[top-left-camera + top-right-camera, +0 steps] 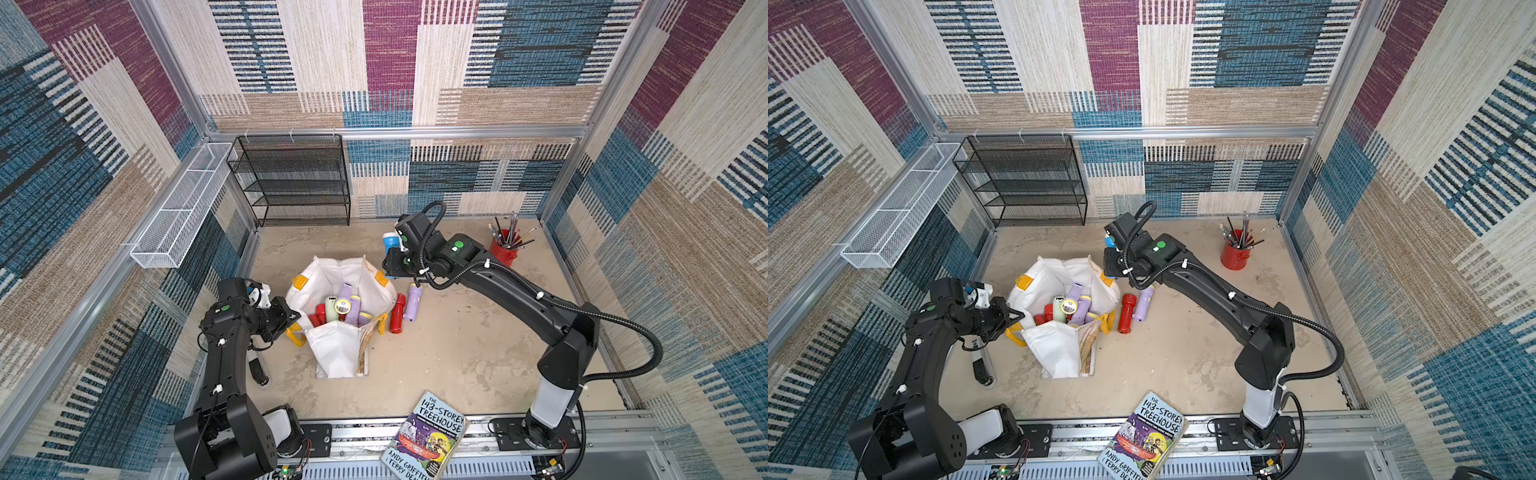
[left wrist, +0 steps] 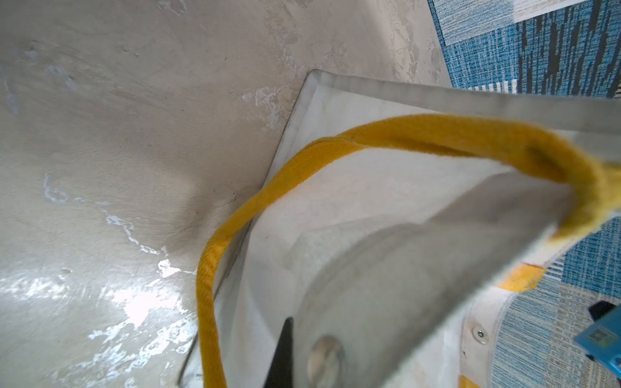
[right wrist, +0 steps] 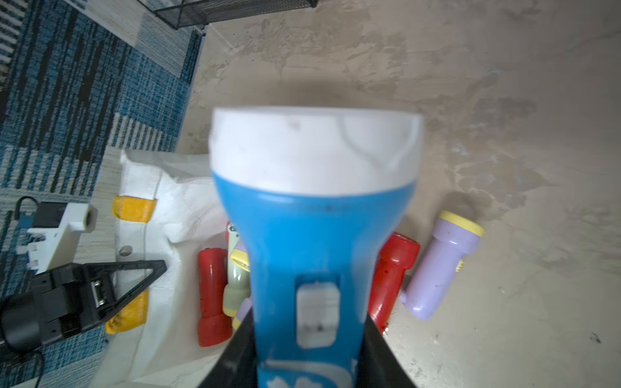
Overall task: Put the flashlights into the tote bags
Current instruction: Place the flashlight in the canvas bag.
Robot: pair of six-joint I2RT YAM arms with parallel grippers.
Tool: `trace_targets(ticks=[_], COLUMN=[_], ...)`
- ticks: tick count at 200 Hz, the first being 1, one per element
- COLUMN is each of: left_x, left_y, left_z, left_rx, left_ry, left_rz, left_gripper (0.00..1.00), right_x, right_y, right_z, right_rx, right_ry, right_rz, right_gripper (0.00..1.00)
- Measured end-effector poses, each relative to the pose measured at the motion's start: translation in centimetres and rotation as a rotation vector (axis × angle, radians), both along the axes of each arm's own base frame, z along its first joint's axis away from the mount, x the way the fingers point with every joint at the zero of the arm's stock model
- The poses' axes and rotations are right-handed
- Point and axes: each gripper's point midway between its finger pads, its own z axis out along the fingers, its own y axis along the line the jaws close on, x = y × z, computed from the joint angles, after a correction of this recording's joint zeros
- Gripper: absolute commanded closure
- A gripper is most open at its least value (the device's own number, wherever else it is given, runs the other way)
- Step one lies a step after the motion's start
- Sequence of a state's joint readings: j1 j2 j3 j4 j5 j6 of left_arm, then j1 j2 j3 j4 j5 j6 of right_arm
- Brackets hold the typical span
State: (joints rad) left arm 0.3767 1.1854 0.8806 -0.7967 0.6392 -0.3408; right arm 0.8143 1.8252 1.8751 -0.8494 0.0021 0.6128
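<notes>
The tote bag's opening (image 1: 342, 289) is held wide by my left gripper, so my right gripper should keep carrying the blue flashlight in until it hangs beside the pale green flashlight (image 1: 330, 308).
The white tote bag (image 1: 332, 353) (image 1: 1054, 353) stands open mid-floor with several red, lilac and pale green flashlights inside. My left gripper (image 1: 296, 318) (image 1: 1020, 316) (image 2: 299, 342) is shut on the bag's left rim, beside a yellow handle (image 2: 403, 131). Only one black finger (image 2: 284, 356) shows past the fabric. My right gripper (image 1: 397, 251) (image 1: 1113, 249) (image 3: 307, 336) is shut on a blue flashlight (image 1: 390, 242) (image 3: 312, 235) with a white head, raised behind the bag's right corner. A red flashlight (image 1: 397, 314) (image 3: 391, 275) and a lilac flashlight (image 1: 412, 301) (image 3: 440, 265) lie on the floor right of the bag.
A black wire rack (image 1: 291, 183) stands at the back wall, and a white mesh basket (image 1: 178, 208) hangs on the left wall. A red cup of pencils (image 1: 503, 249) sits at the back right. A book (image 1: 432, 436) lies on the front rail. A dark tube (image 1: 258, 370) lies by the left arm.
</notes>
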Motion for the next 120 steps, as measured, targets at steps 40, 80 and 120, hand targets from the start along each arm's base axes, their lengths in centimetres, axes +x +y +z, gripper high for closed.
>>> trace_targets(ticks=[40, 80, 120], left_x=[0.0, 0.0, 0.0], left_y=[0.0, 0.0, 0.0], left_z=[0.0, 0.0, 0.1], left_rx=[0.0, 0.001, 0.001], left_ry=[-0.001, -0.002, -0.002], left_rz=[0.0, 0.0, 0.0], left_gripper=[1.0, 1.0, 1.0], right_x=[-0.7, -1.9, -3.7], right_y=[5.0, 9.5, 12.4], right_z=[0.0, -0.2, -2.3], right_rx=[0.029, 0.058, 0.047], right_ry=[-0.006, -0.001, 0.044], right_rz=[0.113, 0.22, 0.312], right_gripper=[0.71, 0.71, 0.71])
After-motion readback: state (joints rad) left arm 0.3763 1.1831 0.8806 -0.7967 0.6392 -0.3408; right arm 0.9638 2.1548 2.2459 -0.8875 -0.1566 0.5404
